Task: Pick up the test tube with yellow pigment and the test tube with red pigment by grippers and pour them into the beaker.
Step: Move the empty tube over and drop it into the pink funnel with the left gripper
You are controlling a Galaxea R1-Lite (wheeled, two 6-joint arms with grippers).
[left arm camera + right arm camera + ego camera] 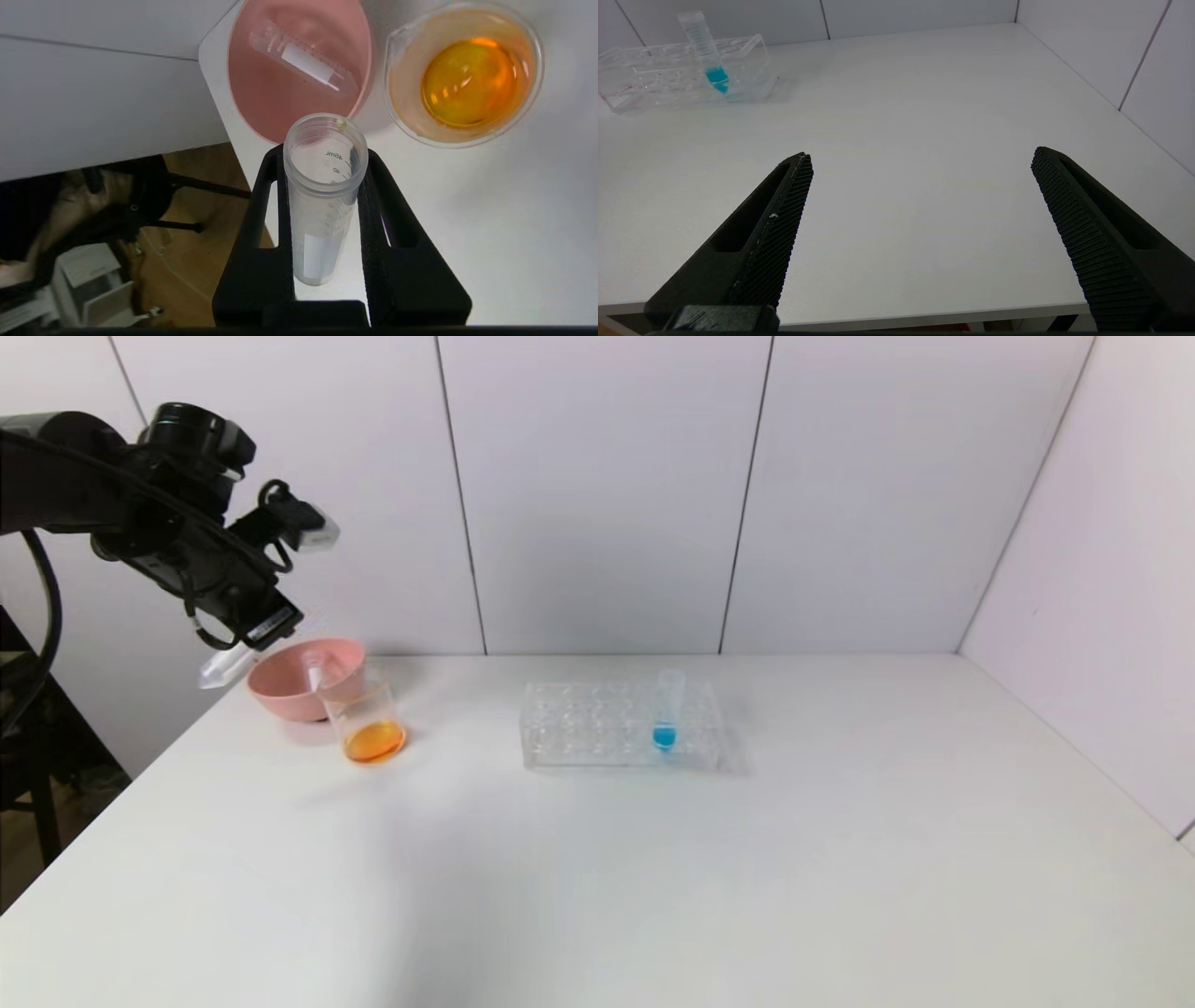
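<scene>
The clear test tube [323, 204] is empty beside the open pink bowl, so my left gripper should keep going over the bowl [293, 672] and let go there.
My left gripper [250, 637] hangs high over the table's far left corner, just left of the pink bowl [280, 695]. It is shut on a clear test tube [322, 205], also in the head view [222, 668]. The tube is tilted and looks empty, with a small yellowish drop at its rim. In the left wrist view its mouth [324, 156] points toward the bowl [261, 98]. A second empty clear tube [303, 60] lies in the bowl. The beaker [366, 714] stands beside the bowl and holds orange liquid [467, 79]. No yellow- or red-tipped tube is visible. My right gripper [922, 156] is open and empty over the table's front edge.
A clear tube rack [597, 728] stands mid-table with one blue-tipped tube [667, 714] upright in it; both also show in the right wrist view, rack [654, 74] and tube [707, 51]. White walls close the back and right. The table's left edge drops off under my left gripper.
</scene>
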